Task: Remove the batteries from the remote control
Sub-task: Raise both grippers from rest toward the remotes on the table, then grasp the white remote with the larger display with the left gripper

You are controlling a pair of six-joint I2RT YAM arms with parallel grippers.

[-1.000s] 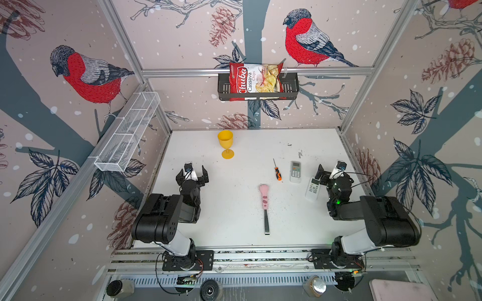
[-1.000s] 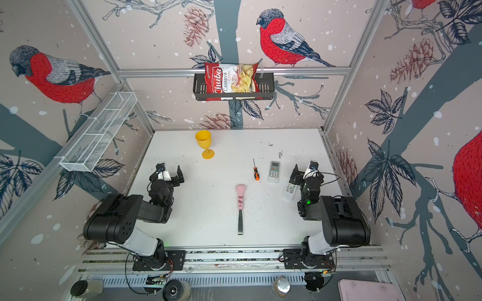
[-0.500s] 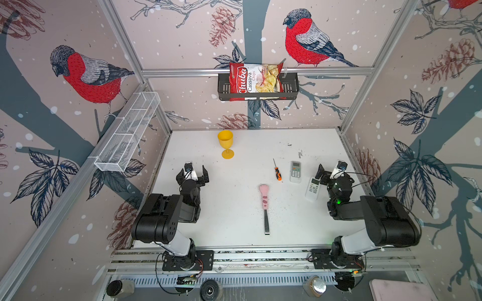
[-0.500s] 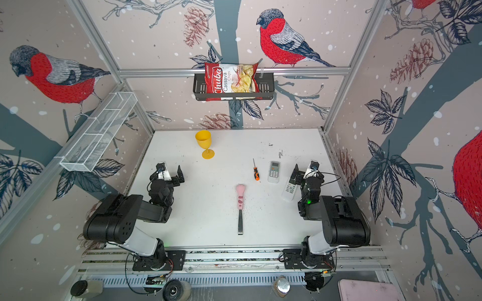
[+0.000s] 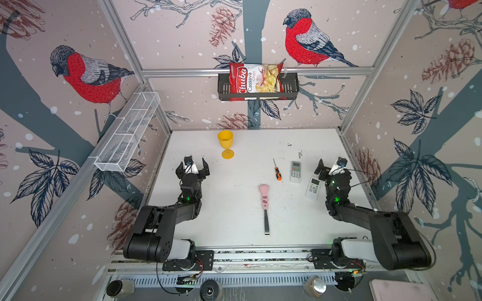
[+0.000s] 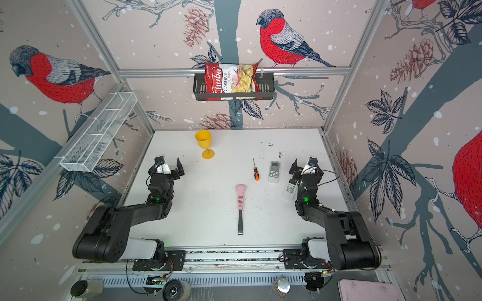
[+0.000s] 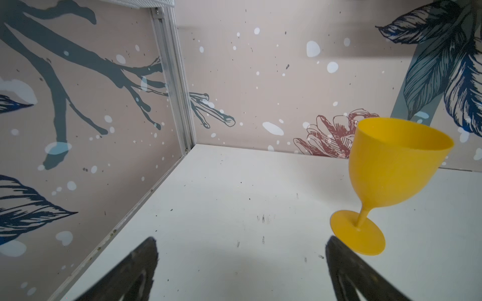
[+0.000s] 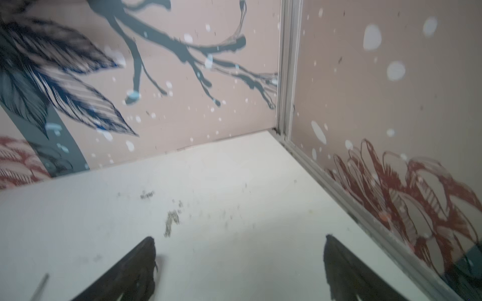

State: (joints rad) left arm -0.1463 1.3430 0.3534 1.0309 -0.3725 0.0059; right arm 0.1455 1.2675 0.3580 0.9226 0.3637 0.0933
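The remote control beside the screwdriver is clear of my right gripper. That gripper should stay at the right side of the table while my left gripper reaches across to grab and lift that remote control.
Two white remote controls lie on the table's right side in both top views: one (image 5: pixel 295 172) (image 6: pixel 274 172) beside the screwdriver, another (image 5: pixel 313 188) (image 6: pixel 289 189) tilted and closer to the right arm. The batteries are hidden. My right gripper (image 5: pixel 330 166) (image 6: pixel 303 168) is open just right of the tilted remote and touches nothing. In its wrist view the right gripper (image 8: pixel 239 241) shows only bare table between its fingers. My left gripper (image 5: pixel 193 166) (image 6: pixel 167 169) (image 7: pixel 241 245) is open and empty at the table's left.
A yellow goblet (image 5: pixel 226 143) (image 7: pixel 391 177) stands at the back, just ahead of the left gripper. An orange-and-black screwdriver (image 5: pixel 277 172) lies left of the remotes. A pink-handled tool (image 5: pixel 264 200) lies mid-table. A chips bag (image 5: pixel 257 79) sits in a wall basket, and a wire basket (image 5: pixel 127 133) hangs on the left wall.
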